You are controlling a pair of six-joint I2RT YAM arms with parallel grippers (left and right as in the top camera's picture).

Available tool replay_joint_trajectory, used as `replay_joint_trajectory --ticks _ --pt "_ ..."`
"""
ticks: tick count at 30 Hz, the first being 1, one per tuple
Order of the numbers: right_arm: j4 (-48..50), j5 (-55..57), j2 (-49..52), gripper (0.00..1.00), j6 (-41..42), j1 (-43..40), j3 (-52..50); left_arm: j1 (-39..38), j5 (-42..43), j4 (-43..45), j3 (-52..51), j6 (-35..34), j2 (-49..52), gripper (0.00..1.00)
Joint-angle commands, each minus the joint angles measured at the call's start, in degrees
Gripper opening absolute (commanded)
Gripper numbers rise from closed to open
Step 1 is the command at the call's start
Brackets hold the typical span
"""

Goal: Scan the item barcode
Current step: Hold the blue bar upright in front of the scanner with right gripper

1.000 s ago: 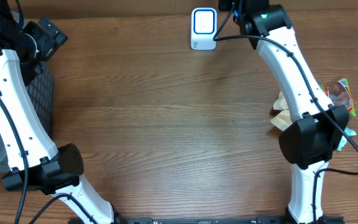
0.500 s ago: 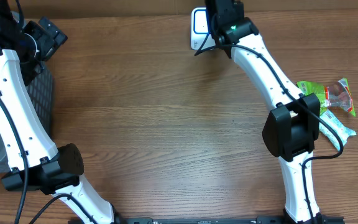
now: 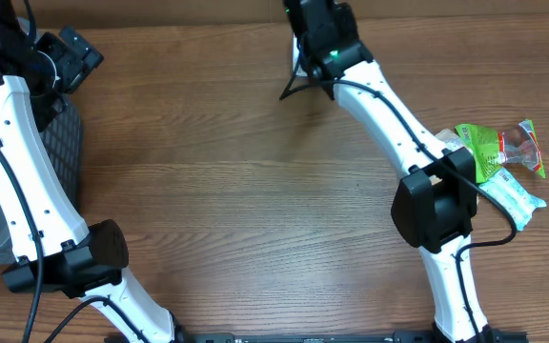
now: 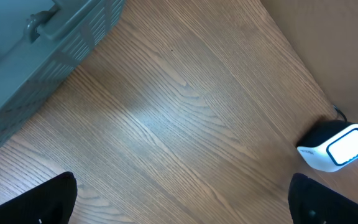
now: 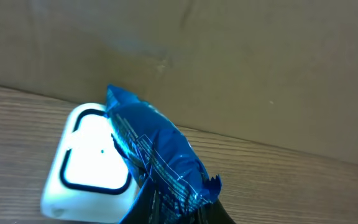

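My right gripper should tilt the blue packet back across the white scanner's lit side point(image 5: 93, 160), because the packet slants over just one edge of that side.
In the right wrist view, my right gripper point(image 5: 179, 208) is shut on a crinkled blue packet point(image 5: 157, 155). The packet stands up right in front of the lit face of the white scanner point(image 5: 82, 165) and covers its right side. No barcode can be made out on the packet. From overhead, the right gripper point(image 3: 315, 21) sits at the table's far edge over the scanner, hiding most of it. My left gripper point(image 4: 182, 199) hangs open over bare wood with nothing between its fingers. It sees the scanner point(image 4: 334, 146) off to its right.
A grey slatted basket point(image 4: 36, 56) stands at the far left point(image 3: 62, 143). Green snack packets point(image 3: 498, 145) and a white one point(image 3: 515, 195) lie at the right edge. A brown cardboard wall point(image 5: 229, 62) rises behind the scanner.
The right arm swung left from beside the scanner to over it, carrying the blue packet. This uncovered the packets at the right edge. The left arm has not moved.
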Motion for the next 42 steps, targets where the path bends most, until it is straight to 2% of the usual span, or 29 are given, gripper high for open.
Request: replay_joint_trajectory --ticks 1,8,16,19,42 --pt "0.4 2.4 -1.3 0.04 -1.9 1.4 0.9 -0.7 0.2 -0.1 0.6 -0.5 -1.6 1.0" --pt "-2.1 2.4 -1.1 0.04 -1.9 2.0 0.9 -0.7 0.2 -0.1 0.6 -0.5 -1.6 1.0" --pt "7.1 9.9 -1.1 0.04 -10.2 1.8 0.9 -0.7 0.2 -0.1 0.6 -0.5 -1.6 1.0" --pt "7.8 10.6 -1.1 0.04 -10.9 1.6 0.9 -0.7 0.2 -0.1 0.6 -0.5 -1.6 1.0" --pt "10.0 3.8 -0.7 0.04 -10.4 -0.7 0.9 -0.7 0.2 -0.1 0.6 -0.5 -1.6 1.0"
